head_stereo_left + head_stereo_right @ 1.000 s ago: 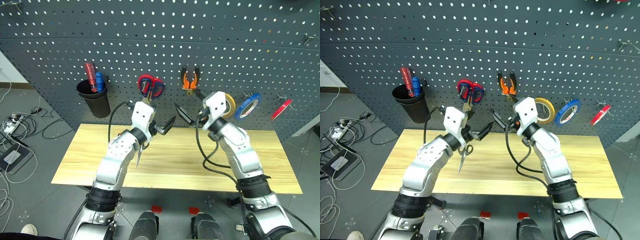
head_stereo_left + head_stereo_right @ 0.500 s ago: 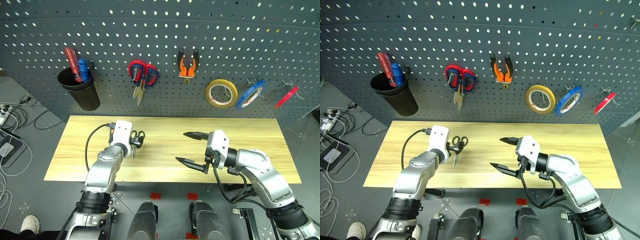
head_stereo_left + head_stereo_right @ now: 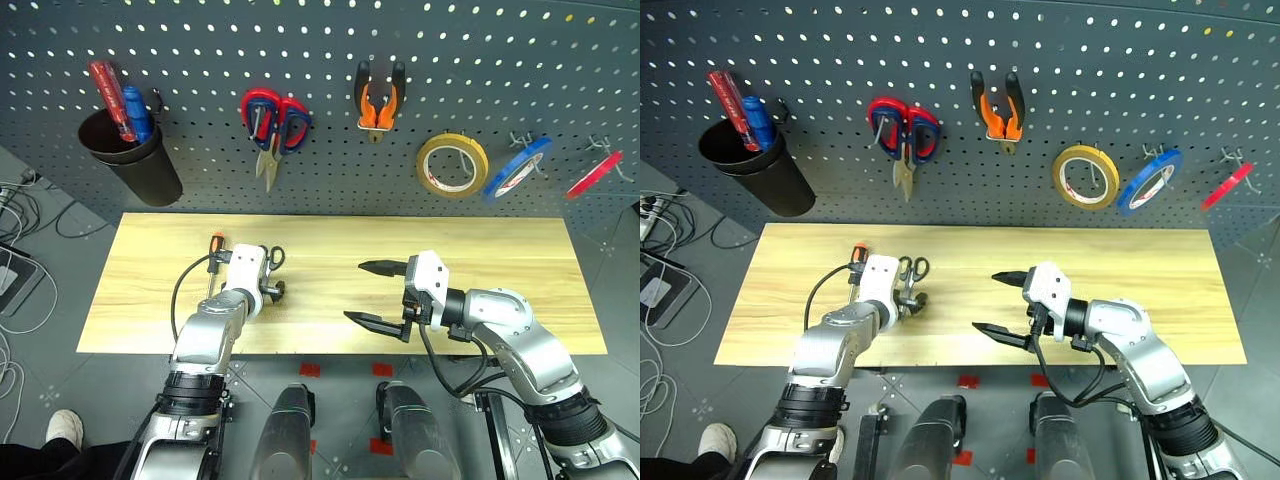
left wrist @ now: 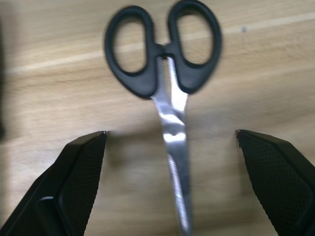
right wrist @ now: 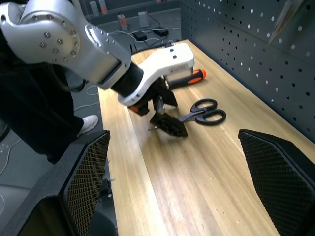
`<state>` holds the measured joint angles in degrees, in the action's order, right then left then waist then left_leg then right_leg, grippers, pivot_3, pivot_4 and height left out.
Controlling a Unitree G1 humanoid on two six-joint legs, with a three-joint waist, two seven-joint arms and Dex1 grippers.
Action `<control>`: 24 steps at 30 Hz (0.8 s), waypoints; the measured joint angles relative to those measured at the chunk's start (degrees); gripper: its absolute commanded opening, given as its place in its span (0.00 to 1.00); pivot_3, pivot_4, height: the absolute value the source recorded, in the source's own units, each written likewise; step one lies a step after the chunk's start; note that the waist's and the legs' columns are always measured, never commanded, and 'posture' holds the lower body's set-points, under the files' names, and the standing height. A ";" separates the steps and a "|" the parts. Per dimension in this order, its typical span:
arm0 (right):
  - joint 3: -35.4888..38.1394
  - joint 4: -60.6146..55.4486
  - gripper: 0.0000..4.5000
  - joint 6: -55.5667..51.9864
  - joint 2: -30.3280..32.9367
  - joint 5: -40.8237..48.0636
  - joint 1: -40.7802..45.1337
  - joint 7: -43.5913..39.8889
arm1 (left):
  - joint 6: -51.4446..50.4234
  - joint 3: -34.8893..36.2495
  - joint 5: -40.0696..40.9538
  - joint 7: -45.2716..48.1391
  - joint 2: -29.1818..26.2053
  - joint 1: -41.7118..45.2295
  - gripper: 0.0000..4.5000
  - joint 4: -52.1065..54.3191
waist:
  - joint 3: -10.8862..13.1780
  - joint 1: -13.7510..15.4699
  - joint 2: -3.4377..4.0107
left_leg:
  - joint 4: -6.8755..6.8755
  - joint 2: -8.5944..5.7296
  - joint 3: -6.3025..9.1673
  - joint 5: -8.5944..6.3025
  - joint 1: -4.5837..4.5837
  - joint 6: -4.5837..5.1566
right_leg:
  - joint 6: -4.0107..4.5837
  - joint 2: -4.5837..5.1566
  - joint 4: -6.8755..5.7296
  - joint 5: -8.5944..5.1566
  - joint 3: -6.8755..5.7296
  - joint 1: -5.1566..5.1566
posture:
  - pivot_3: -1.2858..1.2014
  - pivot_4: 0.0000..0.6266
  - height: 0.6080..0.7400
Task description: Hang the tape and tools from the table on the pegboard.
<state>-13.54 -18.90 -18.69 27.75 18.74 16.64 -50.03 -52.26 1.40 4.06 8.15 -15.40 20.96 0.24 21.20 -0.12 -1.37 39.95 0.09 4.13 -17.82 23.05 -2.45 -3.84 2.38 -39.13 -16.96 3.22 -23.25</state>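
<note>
The black-handled scissors [image 4: 174, 133] will stay closed when the robot lifts them by the blades, because the scissors' handle loops meet [image 4: 164, 49] and the steel blades overlap.
Small black-handled scissors [image 4: 162, 54] lie flat on the pale wood table [image 3: 500, 250]. My left gripper [image 4: 171, 134] is open and low over them, one finger on each side of the blade. The orange-and-black screwdriver [image 5: 189, 77] lies on the table just beyond that hand. The orange-handled pliers [image 3: 379, 95] hang on the dark grey pegboard [image 3: 330, 190]. The thin red tape [image 3: 594, 173] hangs at its far right. My right gripper [image 3: 355, 291] is open and empty above the table's front middle, pointing sideways toward the left arm.
On the pegboard hang a black cup [image 3: 135, 165] with red and blue screwdrivers, red-handled snips [image 3: 272, 115], a yellow roll [image 3: 452, 165] and a blue roll [image 3: 515, 172]. Bare tabletop stretches between my two arms and out to the right.
The view has tilted downward. Both arms came down from in front of the pegboard: the left gripper sank over the scissors, the right drew back and turned sideways. Both stayed open.
</note>
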 measured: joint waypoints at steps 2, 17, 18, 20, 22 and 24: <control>0.00 0.00 0.99 -0.31 0.00 0.28 0.04 0.02 | -0.43 -0.02 -0.09 -0.13 0.00 0.00 1.00 0.42 | 0.13 -0.01 0.00 | 0.00 0.26 -0.04 0.00 0.00 0.00 | 0.00 -0.02 0.01 0.00 0.01 0.00 | 0.54 0.70 1.00; 0.71 0.02 1.00 -1.60 -0.52 0.32 0.27 1.17 | 1.38 0.62 -0.13 0.96 -2.47 1.23 0.52 -1.35 | 0.95 -0.02 0.11 | -0.06 0.39 -0.04 0.01 -0.01 -0.02 | 0.00 -0.10 0.04 0.00 -0.06 0.00 | 0.54 0.71 1.00; 0.87 0.04 1.00 -1.72 -0.57 0.32 0.27 1.29 | 1.57 0.67 -0.14 1.10 -2.54 1.30 0.46 -1.54 | 0.98 -0.02 0.12 | -0.07 0.38 -0.04 0.01 -0.01 -0.02 | 0.00 -0.10 0.05 0.00 -0.06 0.00 | 0.54 0.71 1.00; 1.03 0.05 1.00 -1.81 -0.66 0.32 0.32 1.40 | 1.75 0.65 -0.14 1.27 -2.56 1.37 0.32 -1.82 | 1.03 -0.02 0.13 | -0.07 0.38 -0.04 0.01 -0.01 -0.03 | 0.00 -0.10 0.05 0.00 -0.06 0.00 | 0.54 0.71 1.00; 1.03 0.05 1.00 -1.83 -0.68 0.32 0.32 1.40 | 1.78 0.65 -0.14 1.29 -2.56 1.43 0.18 -1.98 | 1.04 -0.02 0.14 | -0.08 0.39 -0.04 0.01 -0.01 -0.03 | 0.00 -0.10 0.05 0.00 -0.06 0.00 | 0.54 0.70 1.00; 1.07 0.08 1.00 -1.83 -0.68 0.32 0.32 1.41 | 1.78 0.64 -0.20 1.28 -2.56 1.42 0.05 -2.00 | 1.05 -0.02 0.14 | -0.09 0.40 -0.03 0.01 -0.01 -0.03 | 0.00 -0.10 0.05 0.00 -0.07 0.00 | 0.54 0.70 1.00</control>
<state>-12.47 -18.82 -20.52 27.07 19.06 16.96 -48.62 -50.48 2.04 3.86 9.44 -17.97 22.37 -1.76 22.25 -0.14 -1.22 39.86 0.49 4.10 -17.81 23.04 -2.47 -3.84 2.28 -39.08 -16.96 3.16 -23.25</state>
